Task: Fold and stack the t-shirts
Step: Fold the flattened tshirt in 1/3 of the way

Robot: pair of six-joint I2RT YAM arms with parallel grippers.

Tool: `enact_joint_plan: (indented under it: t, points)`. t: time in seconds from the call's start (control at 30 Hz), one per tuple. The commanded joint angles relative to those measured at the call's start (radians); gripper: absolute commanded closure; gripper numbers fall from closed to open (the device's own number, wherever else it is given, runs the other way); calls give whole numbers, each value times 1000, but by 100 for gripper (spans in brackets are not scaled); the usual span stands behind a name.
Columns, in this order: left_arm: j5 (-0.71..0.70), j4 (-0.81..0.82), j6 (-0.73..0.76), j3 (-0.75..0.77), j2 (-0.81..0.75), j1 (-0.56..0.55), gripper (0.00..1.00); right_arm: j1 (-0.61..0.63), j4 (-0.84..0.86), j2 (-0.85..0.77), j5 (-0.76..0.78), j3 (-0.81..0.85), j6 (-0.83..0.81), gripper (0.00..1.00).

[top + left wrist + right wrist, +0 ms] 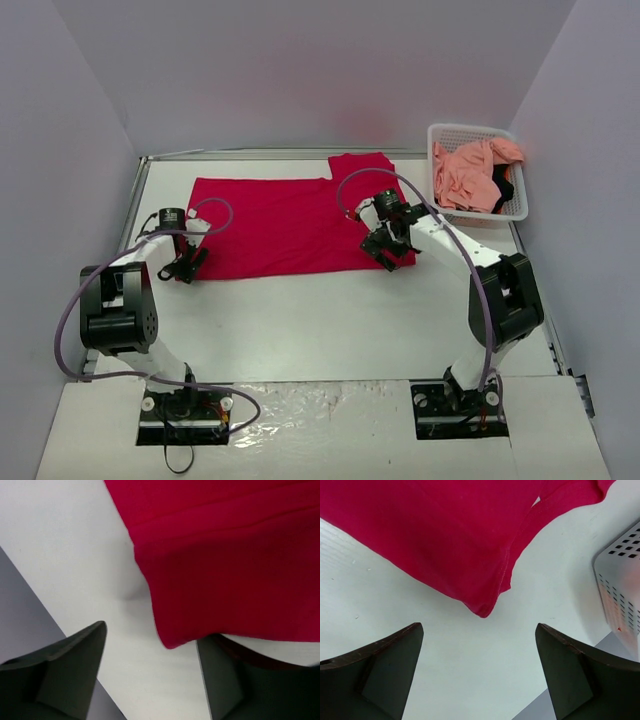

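The crimson red t-shirt (290, 232) is spread out and its far edge (262, 181) is free. The whole t-shirt will slide toward me when I pull, with its sleeve trailing flat.
A crimson red t-shirt (280, 222) lies spread on the white table, one sleeve toward the back right. My left gripper (187, 265) stands open at its near left corner; that red corner (172, 640) droops between the fingers, beside the right fingertip (220, 675). My right gripper (388, 252) stands open at the shirt's near right corner (482, 611), which lies just ahead of the fingers, nothing between them. A salmon pink t-shirt (470, 172) with a bit of black garment (503, 192) sits crumpled in the basket.
The white plastic lattice basket (445, 135) stands at the back right corner; its wall (620, 595) shows at the right of the right wrist view. Grey walls enclose the table. The table's left edge (30, 600) runs close to the left gripper.
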Motion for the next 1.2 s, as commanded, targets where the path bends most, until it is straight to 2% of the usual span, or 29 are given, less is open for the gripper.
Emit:
enact_joint_plan:
  t: [0.0,0.1,0.13,0.23,0.47,0.57,0.6,0.63,0.73,0.8,0.87,0.93,1.17]
  points:
    - [3,-30,2,14,46,7,34,-20,-30,22,-35,-16,17,10]
    - [-5,-25,3,24,49,7,64,-40,-30,61,-45,-17,12,10]
    - [-8,-25,5,30,51,7,80,-49,-31,79,-55,-16,9,10]
    - [-20,-30,5,42,51,7,97,-55,-33,111,-70,-14,9,10]
    - [-16,-45,8,54,40,7,97,-84,-34,173,-87,-20,0,13]
    - [-17,-45,8,56,40,7,97,-101,-36,191,-101,-26,-6,22]
    - [-16,-47,8,54,39,7,97,-114,-36,193,-105,-28,-12,32]
    - [-16,-47,8,54,39,7,97,-121,-37,196,-108,-29,-12,52]
    - [-17,-48,8,53,40,7,97,-141,-47,203,-116,-31,-14,82]
    - [-17,-48,8,54,39,7,97,-147,-56,190,-121,-36,-17,87]
    - [-17,-57,6,57,37,6,97,-155,-67,170,-125,-42,-20,97]
    - [-14,-70,6,57,27,7,97,-158,-82,155,-127,-46,-24,100]
    - [4,-128,29,51,-52,7,97,-161,-149,70,-128,-56,-34,100]
